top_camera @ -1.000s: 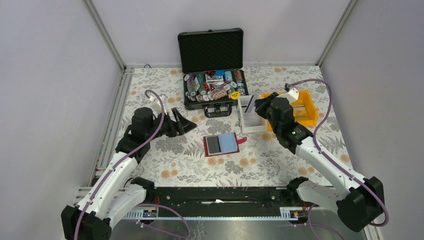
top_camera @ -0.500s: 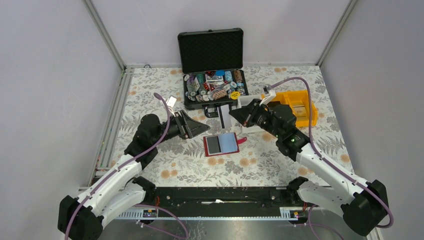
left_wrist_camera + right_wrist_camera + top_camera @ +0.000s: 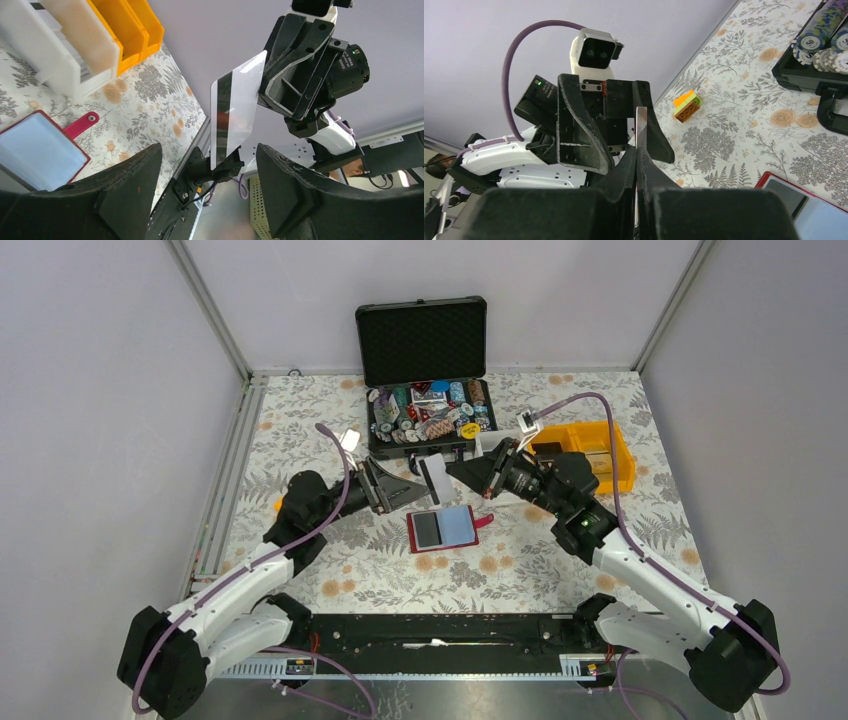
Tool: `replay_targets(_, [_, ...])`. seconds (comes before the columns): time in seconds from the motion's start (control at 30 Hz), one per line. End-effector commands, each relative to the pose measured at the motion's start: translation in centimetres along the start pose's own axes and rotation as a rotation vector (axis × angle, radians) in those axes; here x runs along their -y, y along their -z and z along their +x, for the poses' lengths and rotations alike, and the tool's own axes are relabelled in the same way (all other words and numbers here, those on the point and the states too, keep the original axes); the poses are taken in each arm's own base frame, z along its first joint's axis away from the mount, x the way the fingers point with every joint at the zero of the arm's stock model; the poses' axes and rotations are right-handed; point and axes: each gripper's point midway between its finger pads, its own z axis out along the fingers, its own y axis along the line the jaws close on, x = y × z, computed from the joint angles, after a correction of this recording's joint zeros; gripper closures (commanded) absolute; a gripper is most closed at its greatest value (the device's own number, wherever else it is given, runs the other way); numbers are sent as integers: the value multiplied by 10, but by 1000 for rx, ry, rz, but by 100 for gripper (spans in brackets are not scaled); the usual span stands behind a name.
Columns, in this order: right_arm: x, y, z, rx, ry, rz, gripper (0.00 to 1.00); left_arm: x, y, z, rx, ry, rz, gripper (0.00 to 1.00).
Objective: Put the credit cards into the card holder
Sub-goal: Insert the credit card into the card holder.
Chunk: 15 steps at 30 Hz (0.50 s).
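My right gripper covers the white credit card's plain end (image 3: pixel 251 82), so next my left gripper takes the striped end (image 3: pixel 221 117), freeing my right gripper to steady the card holder.
The card holder (image 3: pixel 442 529) lies open on the floral table, dark red, with pale blue and grey inside; it also shows in the left wrist view (image 3: pixel 45 150) and the right wrist view (image 3: pixel 796 200). My right gripper (image 3: pixel 452 473) is shut on a white credit card (image 3: pixel 434 478) with a dark stripe, held upright above the table behind the holder. In the left wrist view the card (image 3: pixel 235 112) hangs from the right gripper (image 3: pixel 262 95). My left gripper (image 3: pixel 410 489) is open, its fingers (image 3: pixel 132 192) facing the card, a little apart from it.
An open black case (image 3: pixel 425 420) of poker chips stands at the back. A yellow bin (image 3: pixel 600 455) is at the right, a white bin (image 3: pixel 65 45) beside it. A small toy brick (image 3: pixel 687 106) lies on the table at the left.
My right arm has swung left from the white bin, carrying the white card over the table. My left gripper has moved right towards it.
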Motion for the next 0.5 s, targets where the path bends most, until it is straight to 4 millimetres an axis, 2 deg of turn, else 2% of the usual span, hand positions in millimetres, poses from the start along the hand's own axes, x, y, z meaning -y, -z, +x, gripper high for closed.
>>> replay_targets(0.0, [-34, 2, -15, 41, 16, -114, 100, 26, -4, -4, 9, -25, 121, 32])
replay_targets(0.17, [-27, 0, -8, 32, -3, -107, 100, 47, -7, -4, 7, -19, 220, 48])
replay_targets(0.23, [-22, -1, -6, 33, -7, -91, 100, 53, -6, -3, 7, -20, 250, 58])
replay_targets(0.47, [-10, -1, -1, 34, -9, -51, 100, 43, -4, 1, 21, -1, 227, 89])
